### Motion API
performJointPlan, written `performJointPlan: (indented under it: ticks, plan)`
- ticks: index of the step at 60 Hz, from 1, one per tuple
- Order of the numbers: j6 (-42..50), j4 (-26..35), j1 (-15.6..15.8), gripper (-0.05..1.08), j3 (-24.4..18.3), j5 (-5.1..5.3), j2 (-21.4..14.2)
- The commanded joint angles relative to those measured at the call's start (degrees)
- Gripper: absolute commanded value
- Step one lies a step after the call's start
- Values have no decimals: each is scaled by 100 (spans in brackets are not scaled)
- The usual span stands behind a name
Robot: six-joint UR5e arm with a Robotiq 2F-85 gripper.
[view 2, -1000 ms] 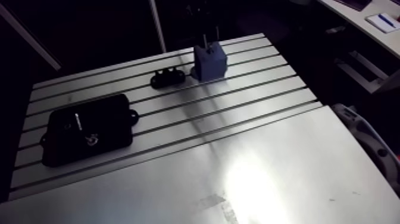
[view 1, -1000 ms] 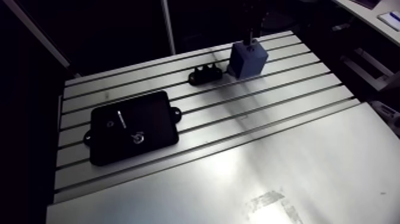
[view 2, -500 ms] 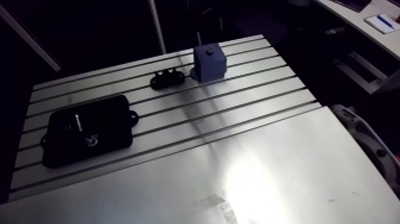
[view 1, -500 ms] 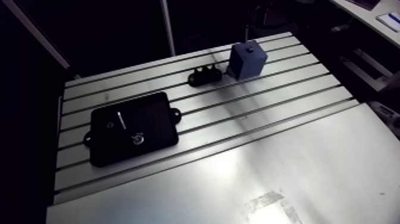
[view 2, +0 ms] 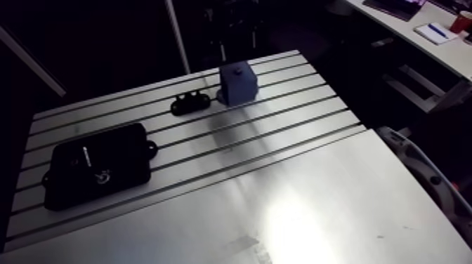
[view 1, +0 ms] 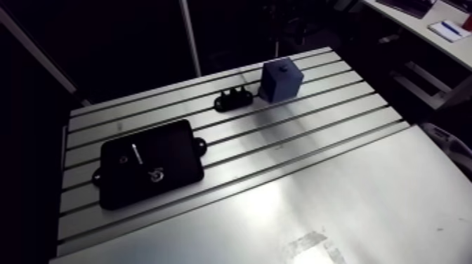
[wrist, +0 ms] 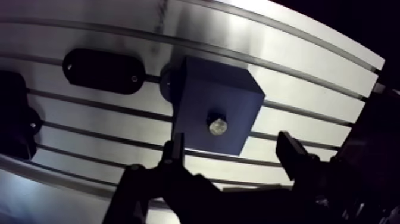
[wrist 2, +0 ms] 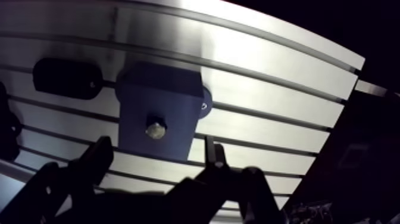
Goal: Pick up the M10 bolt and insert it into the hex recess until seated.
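I expect the block [view 1: 282,80] to stay in place when I turn the bolt, because a round tab [wrist: 167,84] sits over the slot at the bottom of the blue block.
A blue block [view 1: 281,81] stands on the slotted table [view 1: 316,147] near its far edge. In the wrist view the M10 bolt [wrist: 217,126] sits in the recess in the top face of the blue block [wrist: 202,89], with only its metal head showing. My gripper [wrist: 231,146] hangs above the block, open, with nothing between its fingers. One dark fingertip [wrist: 174,148] lies just off the block's near edge and the other stands to the block's side. In the arm view the gripper is lost in the dark above the block.
A small black oval fixture [view 1: 233,100] lies on the table beside the block. A flat black plate [view 1: 147,165] with a few small metal parts on it sits at the table's left. A smooth metal sheet [view 1: 337,210] covers the table's near part.
Earlier the gripper's fingers stood down at the block's top. They have since lifted clear, leaving the bolt in the block. The arm view has shifted with the camera.
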Motion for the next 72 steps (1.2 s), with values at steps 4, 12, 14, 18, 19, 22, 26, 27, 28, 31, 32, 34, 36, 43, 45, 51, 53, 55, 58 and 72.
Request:
performJointPlan:
  ticks: [4,12,14,18,19,22,26,27,28,31,32,34,36,43,45,51,53,55,58,72]
  plan:
    - [911,-418,-126,21,535,83,-260]
    - [1172,-525,-123,25,632,122,-317]
    - [1187,-528,-125,25,641,163,-317]
    - [1158,-528,-125,25,667,235,-310]
    - [1155,-528,-125,25,669,262,-309]
    - [1155,-528,-125,26,669,296,-301]
    - [1146,-528,-125,26,669,334,-291]
    - [1138,-528,-125,27,669,337,-291]
    - [1138,-528,-125,27,669,337,-291]
    - [1121,-528,-125,28,660,337,-282]
    - [1121,-528,-125,28,660,337,-282]
    - [1111,-528,-132,29,653,329,-266]
    - [1111,-528,-133,30,644,329,-257]
    - [1111,-528,-134,32,618,329,-238]
    - [1111,-528,-134,33,609,329,-238]
    - [1103,-528,-125,38,599,329,-229]
    - [1102,-528,-125,38,591,321,-222]
    - [1102,-528,-125,38,583,320,-221]
    - [1102,-528,-125,39,574,320,-206]
    - [1067,-519,-125,44,547,311,-118]
